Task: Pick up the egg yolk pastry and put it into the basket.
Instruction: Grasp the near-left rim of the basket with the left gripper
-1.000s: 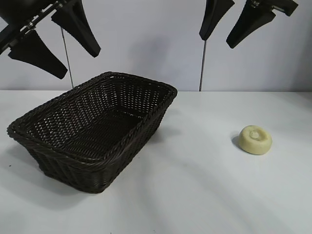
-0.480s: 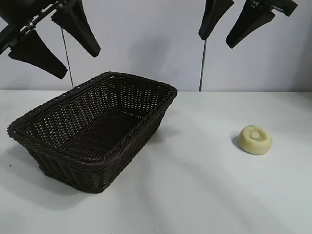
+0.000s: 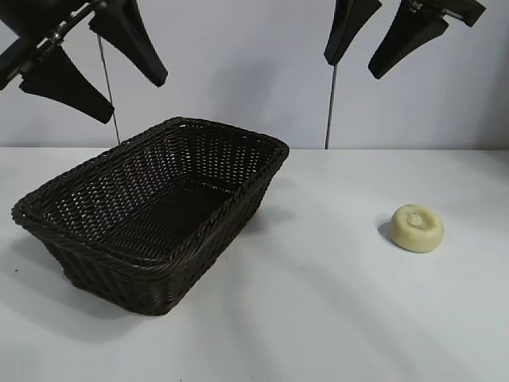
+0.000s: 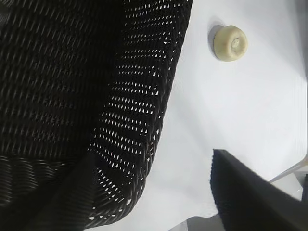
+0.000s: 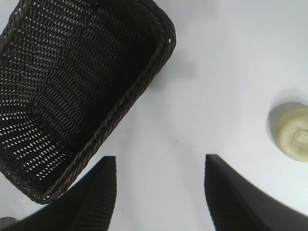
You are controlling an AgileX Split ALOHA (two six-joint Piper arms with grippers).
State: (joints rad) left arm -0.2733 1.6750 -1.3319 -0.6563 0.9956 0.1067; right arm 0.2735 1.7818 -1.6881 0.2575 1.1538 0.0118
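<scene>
The basket stands at an angle [image 3: 159,215] and is far away from the egg yolk pastry, so my left gripper should first grab the basket's rim at its near end [image 3: 40,227] and move the basket closer.
The egg yolk pastry [image 3: 417,228], a small pale-yellow puck with a dimpled top, lies on the white table at the right. It also shows in the left wrist view [image 4: 230,43] and the right wrist view [image 5: 294,136]. The dark woven basket [image 3: 95,239] stands at the left and holds nothing; it shows in both wrist views too [image 4: 144,96] [image 5: 159,53]. My left gripper [image 3: 131,79] hangs open high above the basket. My right gripper [image 3: 355,60] hangs open high above the table, up and left of the pastry.
The white table [image 3: 318,318] runs in front of a plain pale wall. Two thin vertical rods [image 3: 329,103] stand behind the basket and behind the table's middle.
The left gripper has risen slightly and shifted a little to the right. The right gripper, pastry and basket stay where they were.
</scene>
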